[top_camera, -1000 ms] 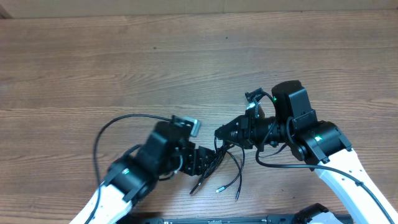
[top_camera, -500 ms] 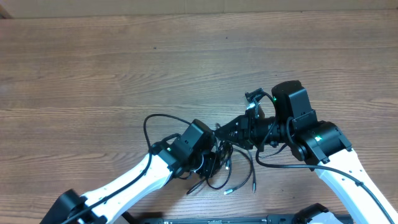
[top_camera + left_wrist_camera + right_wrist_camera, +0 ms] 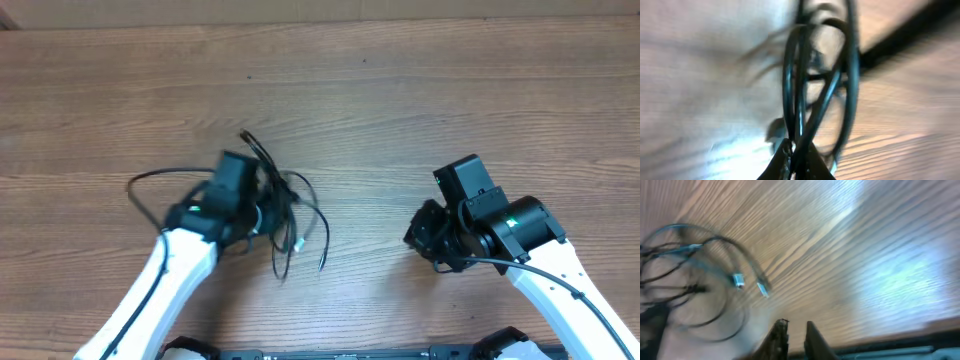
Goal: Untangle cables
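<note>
The cable tangle [image 3: 284, 200] hangs bunched from my left gripper alone, so I should bring it toward my right gripper, which should take some strands of cable [image 3: 321, 222] and pull them away.
The cables [image 3: 297, 213] are a loose tangle of thin black cords left of the table's middle, with loops and silver-tipped plug ends trailing toward the front. My left gripper [image 3: 266, 208] is shut on the tangle's left side. In the left wrist view the black strands [image 3: 812, 80] run straight up out of the shut left gripper [image 3: 797, 152]. My right gripper [image 3: 416, 237] stands well to the right, apart from the cords. In the right wrist view the right gripper [image 3: 795, 328] has its fingers slightly parted with nothing between them, and the cables [image 3: 700, 275] lie blurred at far left.
The wooden table [image 3: 400, 100] stretches bare behind and between the two arms. A thicker black cable [image 3: 150, 185] fixed to the left arm arcs out to its left. The table's front edge runs just below both arm bases.
My left gripper shut on the tangle and swung it left and back, away from the right gripper. The right gripper let go, parted slightly and drew back toward the front right.
</note>
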### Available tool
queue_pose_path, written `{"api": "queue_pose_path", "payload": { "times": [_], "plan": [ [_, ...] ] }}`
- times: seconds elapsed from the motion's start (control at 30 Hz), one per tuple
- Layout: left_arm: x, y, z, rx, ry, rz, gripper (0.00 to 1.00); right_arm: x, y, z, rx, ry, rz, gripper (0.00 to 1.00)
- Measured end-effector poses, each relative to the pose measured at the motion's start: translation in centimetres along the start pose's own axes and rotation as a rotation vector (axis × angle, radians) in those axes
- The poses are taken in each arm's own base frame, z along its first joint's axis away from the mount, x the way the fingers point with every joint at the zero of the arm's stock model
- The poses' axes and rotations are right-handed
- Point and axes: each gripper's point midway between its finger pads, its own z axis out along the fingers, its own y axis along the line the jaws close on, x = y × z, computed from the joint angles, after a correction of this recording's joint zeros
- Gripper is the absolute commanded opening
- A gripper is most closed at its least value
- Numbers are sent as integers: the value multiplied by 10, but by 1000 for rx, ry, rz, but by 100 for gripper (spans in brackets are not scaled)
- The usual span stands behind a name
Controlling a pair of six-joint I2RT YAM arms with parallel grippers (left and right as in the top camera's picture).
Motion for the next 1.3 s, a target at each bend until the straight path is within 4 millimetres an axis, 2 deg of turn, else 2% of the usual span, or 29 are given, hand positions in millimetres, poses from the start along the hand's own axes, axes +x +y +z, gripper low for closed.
{"api": "queue_pose_path", "payload": {
  "times": [0.07, 0.1, 0.17, 0.23, 0.37, 0.47, 0.6, 0.7, 0.77, 1.07, 1.3],
  "plan": [
    [-7, -20, -12, 119, -21, 64, 4, -7, -1, 0, 11, -37, 1, 26],
    [-4, -33, -17, 188, -10, 125, 4, -10, 0, 0, 7, -52, -6, 31],
    [11, -53, -24, 314, 41, 266, 4, -12, 5, 0, -14, -63, -37, 38],
    [27, -62, -29, 391, 95, 366, 4, -12, 11, -1, -37, -60, -65, 45],
    [48, -55, -30, 389, 166, 452, 4, -10, 13, -1, -48, -47, -92, 52],
    [49, -39, -25, 300, 175, 452, 4, -8, 18, -1, -72, -32, -104, 54],
    [45, -31, -22, 247, 165, 450, 4, -2, 42, -4, -185, 8, -143, 56],
    [44, -39, -24, 291, 152, 469, 4, 2, 64, -9, -289, 29, -216, 66],
    [44, -47, -26, 341, 148, 490, 4, 5, 72, -12, -332, 41, -265, 68],
    [55, -68, -37, 492, 176, 526, 4, 7, 91, -19, -428, 22, -431, 68],
    [60, -79, -44, 572, 193, 525, 4, 21, 115, -28, -558, 13, -701, 71]
  ]
}}
